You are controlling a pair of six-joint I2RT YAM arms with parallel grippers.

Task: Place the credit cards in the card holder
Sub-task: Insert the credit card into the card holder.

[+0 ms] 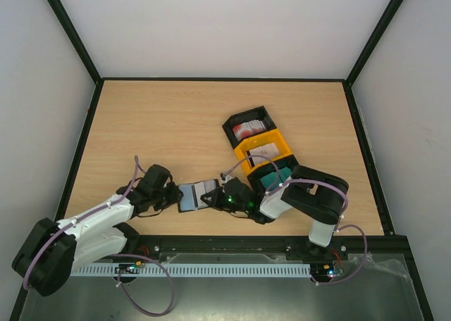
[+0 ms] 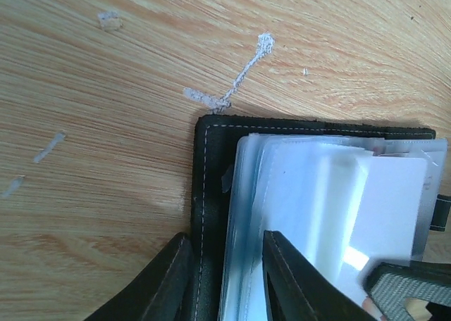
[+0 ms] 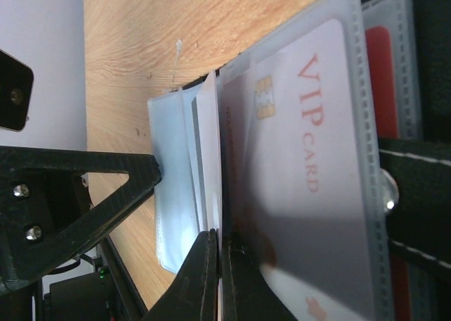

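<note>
Next, I open my right gripper, which is pinching the raised edge (image 3: 212, 145) of the pale credit card, and let the card lie flat. Then I should push the card's edge toward the sleeve (image 3: 171, 187).
The black card holder (image 1: 194, 196) lies open on the table between my two grippers, its clear sleeves fanned out. My left gripper (image 2: 227, 234) is shut on the card holder's black cover edge (image 2: 210, 159) together with several sleeves. My right gripper (image 3: 220, 233) is shut on a thin pale credit card (image 3: 209, 159), held edge-on among the sleeves. The same card (image 2: 391, 194) shows in the left wrist view lying over the sleeves. One sleeve holds a pale VIP card (image 3: 303, 159), and a red card (image 3: 384, 82) sits behind it.
Three bins stand in a row at the right: a black bin (image 1: 248, 127) with red-and-white cards, a yellow bin (image 1: 262, 150) with pale cards, and a black bin (image 1: 276, 177) with teal cards, next to my right arm. White scuffs (image 2: 239, 74) mark the wood.
</note>
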